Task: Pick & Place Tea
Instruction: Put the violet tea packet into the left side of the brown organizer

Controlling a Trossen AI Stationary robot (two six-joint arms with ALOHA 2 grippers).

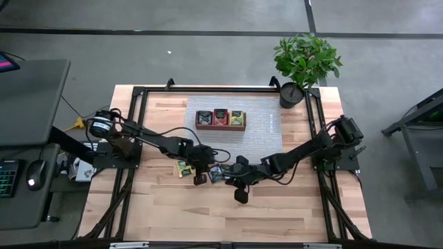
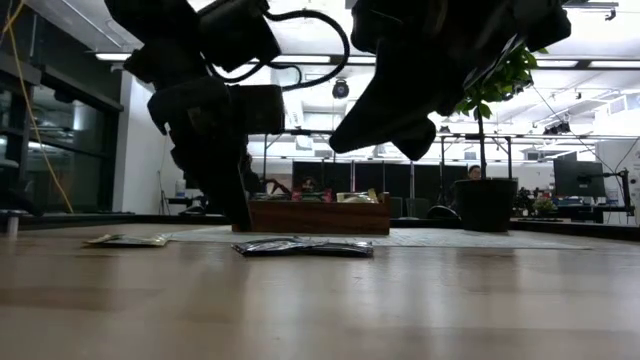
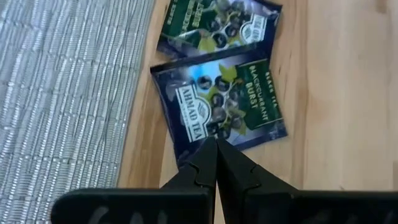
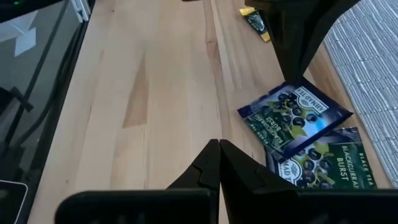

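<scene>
The top dark blue packet is lying flat over the other one, so my left gripper should keep its edge still while my right gripper opens and pinches its opposite corner.
Two dark blue tea packets lie flat and overlapping on the wooden table beside the grey mat. They also show in the high view and the low view. A yellow-green packet lies flat to their left. The brown tray on the mat holds more packets. My left gripper is shut, slanting down over the nearer dark packet's edge. My right gripper is shut above bare wood beside the dark packets, well off the table. My left gripper's shut fingertips slant down over the edge of the nearer dark packet, which lies flat on the table. I cannot tell whether they touch it.
A potted plant stands at the table's far right corner. Black frame rails run along the table's sides. A desk with a keyboard and mouse stands beyond the left edge. Bare wood lies toward the near edge.
</scene>
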